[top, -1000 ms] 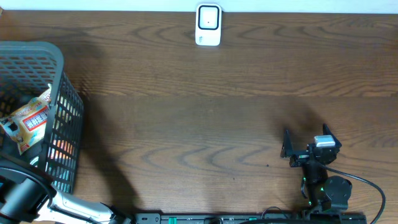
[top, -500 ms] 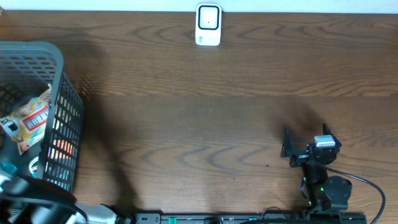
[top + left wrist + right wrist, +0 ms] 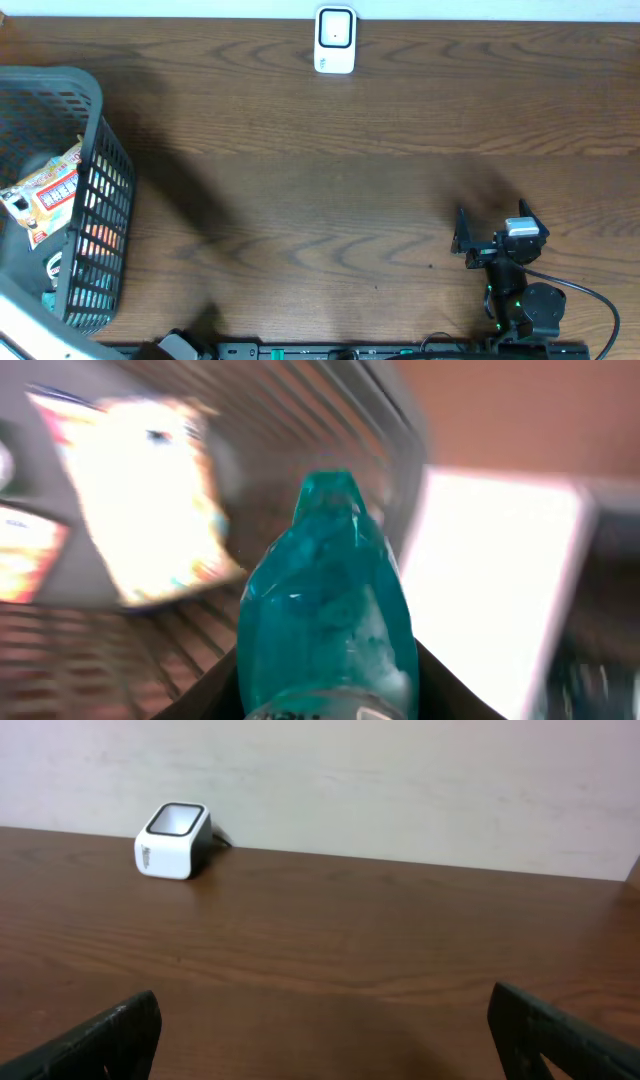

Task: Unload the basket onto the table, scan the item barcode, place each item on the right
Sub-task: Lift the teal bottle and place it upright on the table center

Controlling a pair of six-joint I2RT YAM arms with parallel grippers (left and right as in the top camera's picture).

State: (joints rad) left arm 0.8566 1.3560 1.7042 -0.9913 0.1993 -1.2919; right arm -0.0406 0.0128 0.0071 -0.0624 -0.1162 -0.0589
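Note:
The wood before the white scanner (image 3: 278, 165) is clear and the teal bottle (image 3: 328, 600) is alone in my left gripper, so I should keep carrying the bottle until it rests there.
In the left wrist view a teal translucent bottle (image 3: 325, 610) fills the middle of the blurred picture, with my left gripper (image 3: 327, 695) shut on its lower part, a dark finger on each side. The gripper itself is out of the overhead view, off the bottom left corner. The white barcode scanner (image 3: 335, 40) stands at the table's far edge, also seen from the right wrist as a small scanner (image 3: 172, 840) far ahead on the left. My right gripper (image 3: 492, 224) rests open near the front right, nothing between its fingers (image 3: 100, 1040).
A grey plastic basket (image 3: 60, 78) stands at the left edge with a colourful snack packet (image 3: 50, 190) and other items inside. The basket wall (image 3: 330, 410) and the packet (image 3: 140, 510) show blurred behind the bottle. A wall rises behind the table.
My left arm has risen, almost out of the overhead view; its shadow shifted across the table. The right arm has not moved.

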